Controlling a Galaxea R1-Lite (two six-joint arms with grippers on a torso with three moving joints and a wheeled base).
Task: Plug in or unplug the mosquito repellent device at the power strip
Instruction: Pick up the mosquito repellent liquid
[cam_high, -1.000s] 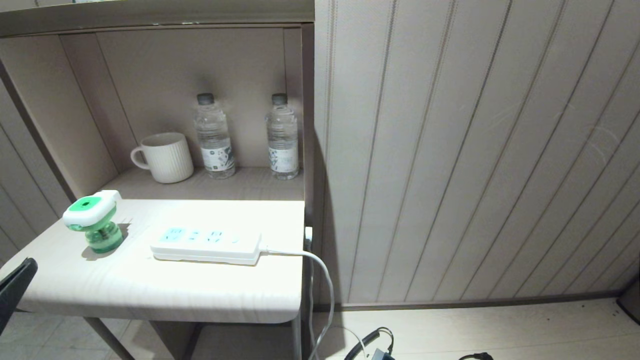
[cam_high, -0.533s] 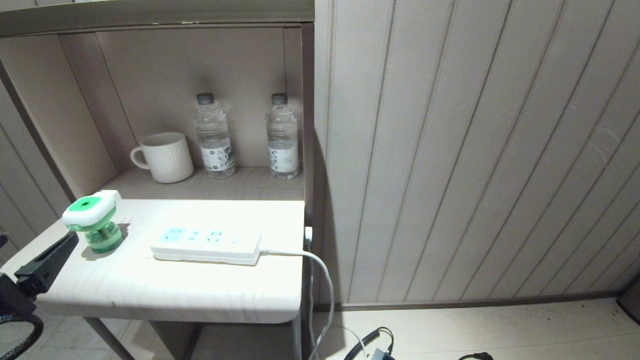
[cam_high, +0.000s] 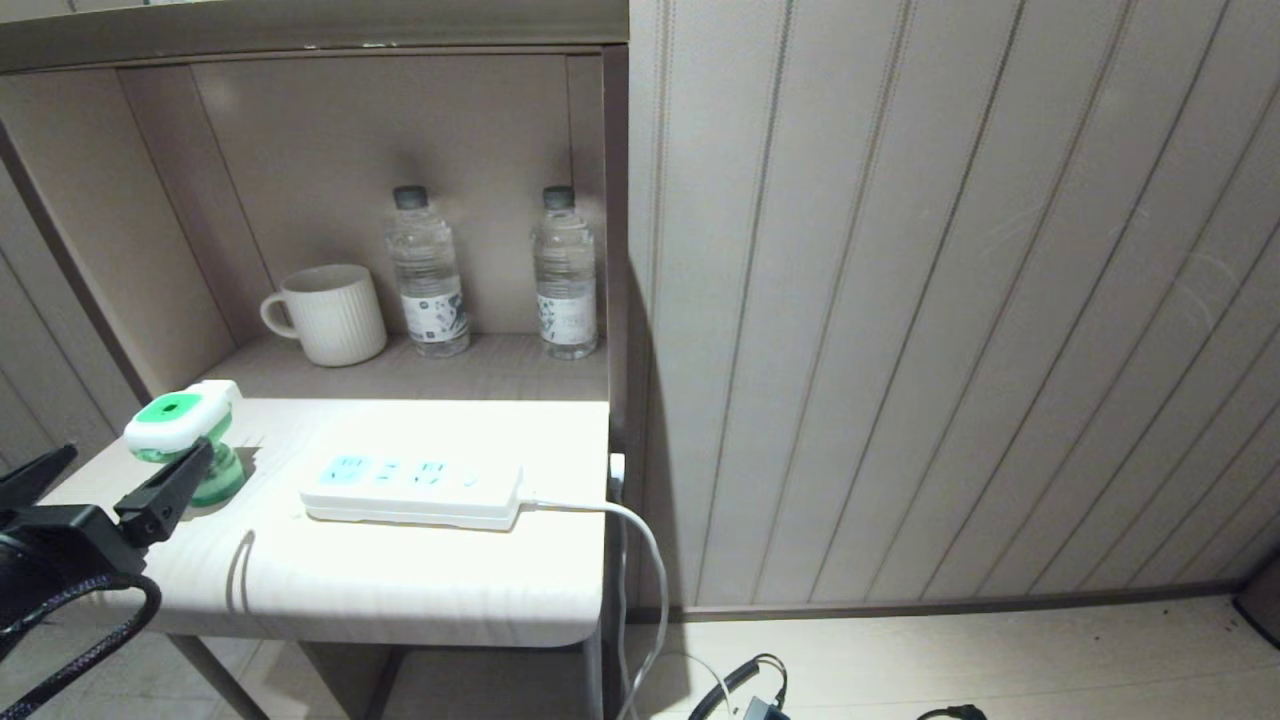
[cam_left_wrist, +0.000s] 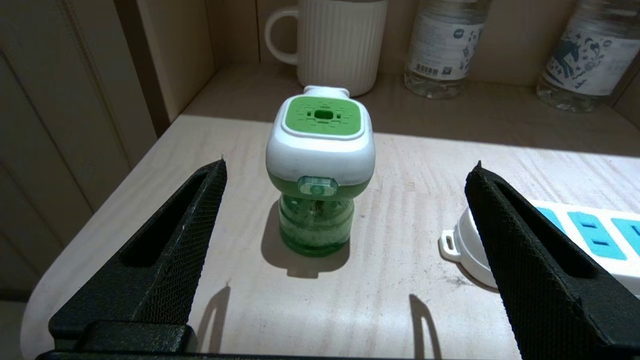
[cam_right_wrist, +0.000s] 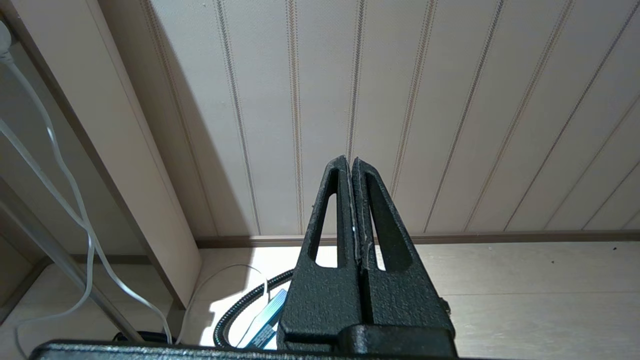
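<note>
The mosquito repellent device (cam_high: 192, 434) should glow red when I push it into the power strip, because a small see-through window (cam_left_wrist: 318, 186) shows below its white cap.
The mosquito repellent device (cam_high: 180, 420), a white cap with a green centre over a green bottle, stands upright on the left of the small table (cam_high: 400, 590), unplugged. The white power strip (cam_high: 415, 490) lies flat to its right, a gap apart. My left gripper (cam_high: 142, 446) is level with the device and open wide. In the left wrist view the device (cam_left_wrist: 320, 145) stands just beyond the left gripper (cam_left_wrist: 350, 162), touching neither finger, with the strip's end (cam_left_wrist: 600, 235) behind one finger. The plug prongs are hidden. The right gripper (cam_right_wrist: 348, 159) hangs shut, low near the floor.
In the niche behind the table stand a white ribbed mug (cam_high: 330, 315) and two clear water bottles (cam_high: 428, 270) (cam_high: 565, 270). The strip's white cable (cam_high: 640, 540) drops off the table's right edge. A panelled wall fills the right side. Dark cables lie on the floor.
The left gripper has come up from the lower left corner of the head view to the device, and both fingers now show. The device and strip have not moved.
</note>
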